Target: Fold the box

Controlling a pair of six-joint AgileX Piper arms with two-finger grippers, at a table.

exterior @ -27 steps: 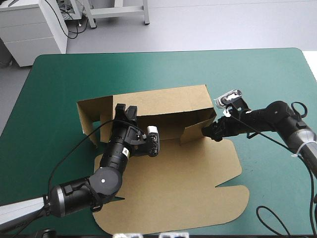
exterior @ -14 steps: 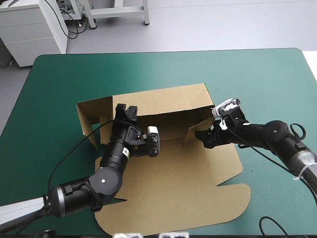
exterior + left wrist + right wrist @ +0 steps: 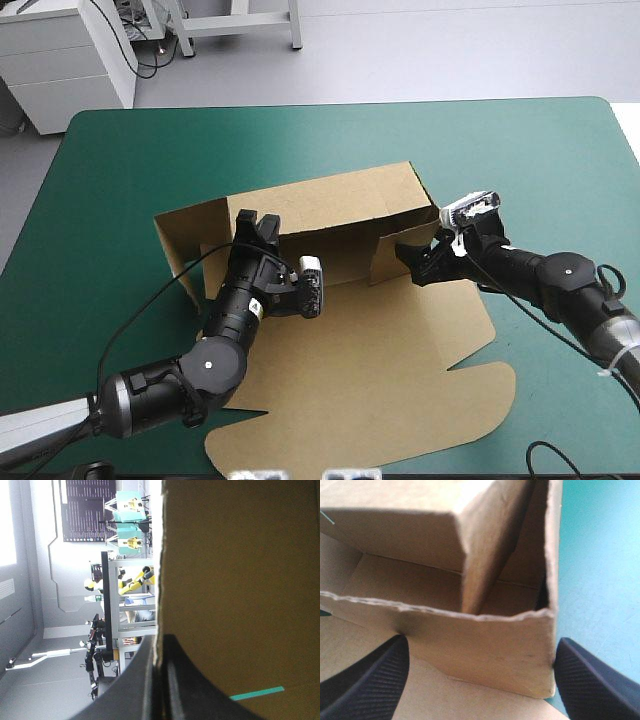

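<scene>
I expect the lid sheet (image 3: pixel 365 375) to trail along, still open, when I carry the box by its end, because the lid sheet is joined to one long side (image 3: pixel 340 285) of the box.
The brown box (image 3: pixel 350 350) lies mid-table, its lid sheet flat toward the near edge and its back wall (image 3: pixel 340 205) standing. My left gripper (image 3: pixel 257 220) is shut on the top edge of that wall near its left end. In the left wrist view the board (image 3: pixel 240 580) runs edge-on between the gripper's (image 3: pixel 159 639) black fingers. My right gripper (image 3: pixel 410 256) is open at the box's right end, against the raised end flap (image 3: pixel 385 255). From the right wrist the flap (image 3: pixel 485 645) stands just ahead of the gripper (image 3: pixel 482 647), between its spread fingers.
A left side flap (image 3: pixel 180 240) of the box stands beside my left arm. Teal-green cover (image 3: pixel 500 150) shows beyond the box toward the far edge and on the right side (image 3: pixel 600 555).
My right gripper has swung in toward the box's right end, and the end flap now stands more upright against the back wall. The flat lid shifted slightly. The left gripper kept its hold.
</scene>
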